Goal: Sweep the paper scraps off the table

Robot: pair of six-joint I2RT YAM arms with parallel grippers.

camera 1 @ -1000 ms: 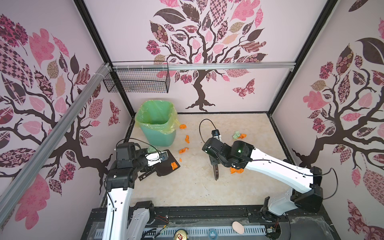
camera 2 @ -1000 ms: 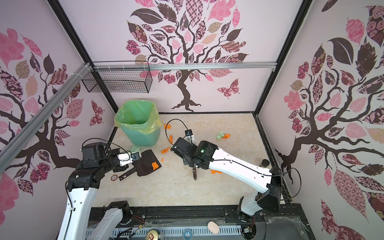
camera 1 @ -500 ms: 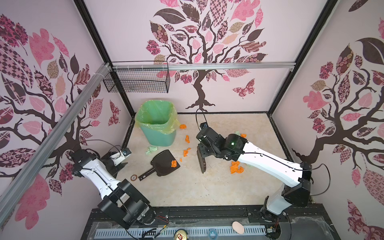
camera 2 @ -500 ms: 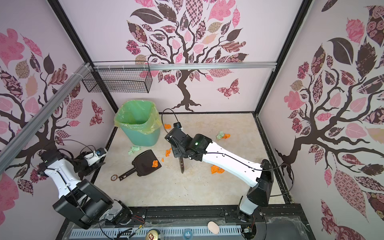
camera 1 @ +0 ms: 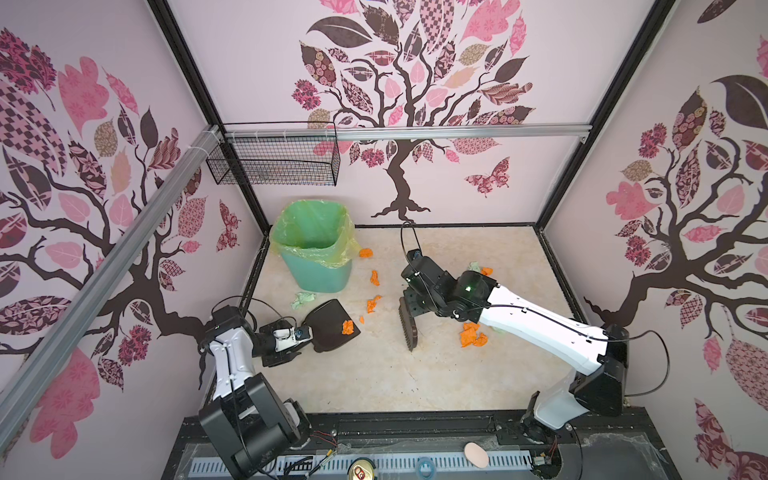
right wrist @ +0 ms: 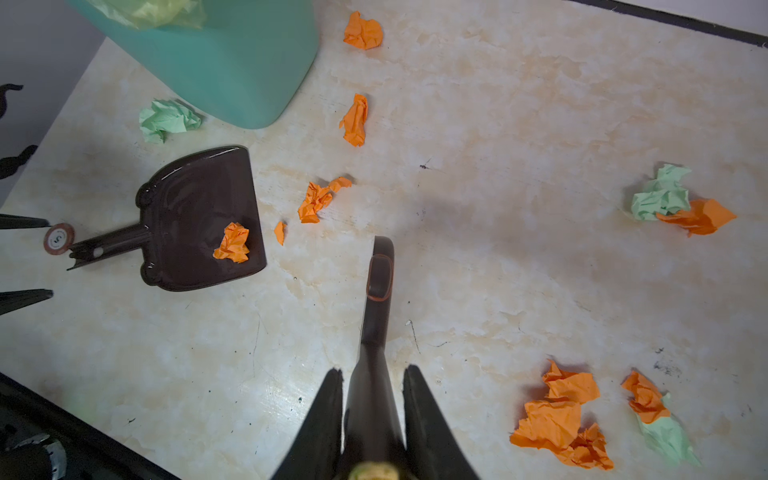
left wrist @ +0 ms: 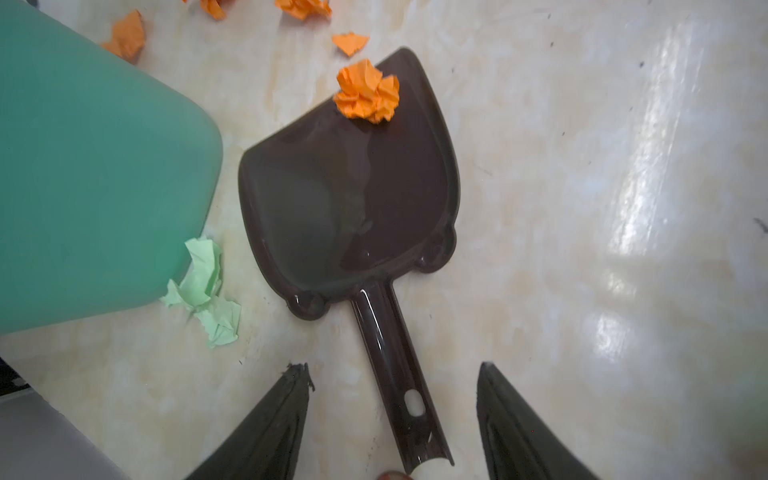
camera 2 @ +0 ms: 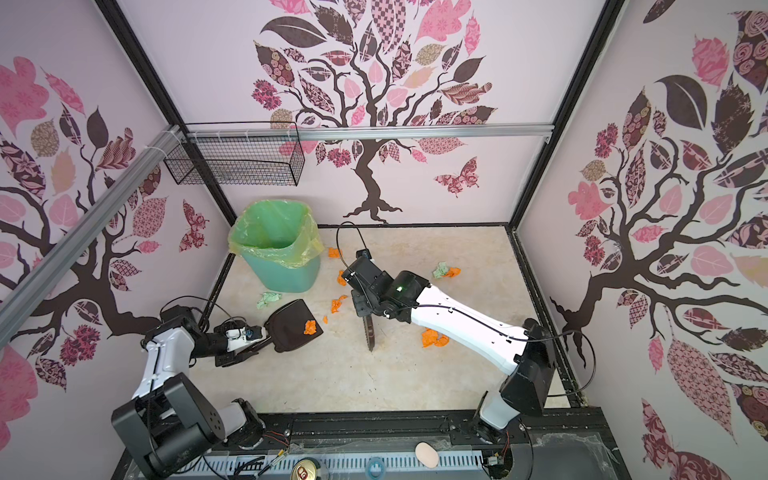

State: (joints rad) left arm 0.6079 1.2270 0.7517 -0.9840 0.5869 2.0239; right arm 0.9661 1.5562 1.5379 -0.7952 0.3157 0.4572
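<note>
My left gripper is open around the dustpan's handle (left wrist: 404, 396). My right gripper should move the brush back until my left gripper takes hold of the handle nearer the pan (left wrist: 374, 312).
Orange and pale green paper scraps lie scattered on the beige table (camera 1: 374, 374), among them an orange clump (camera 1: 471, 334) and a green wad (camera 1: 303, 299). One orange wad (left wrist: 368, 93) sits in the dark dustpan (camera 1: 330, 326), which rests flat on the table. My left gripper (left wrist: 392, 370) is open, with its fingers on either side of the dustpan handle (left wrist: 390, 353) and not touching it. My right gripper (right wrist: 374, 372) is shut on the handle of a dark brush (camera 1: 409, 328), whose head hangs near the table's middle.
A green bin (camera 1: 316, 249) lined with a yellow-green bag stands at the back left, close to the dustpan. A small round chip (right wrist: 59, 238) lies by the dustpan's handle end. A wire basket (camera 1: 274, 162) hangs on the wall. A black rail base (camera 1: 415, 428) borders the front.
My left gripper has swung from above the dustpan out to the left wall, and come back to the handle with its jaws open. The right arm has carried the brush slightly left and back.
</note>
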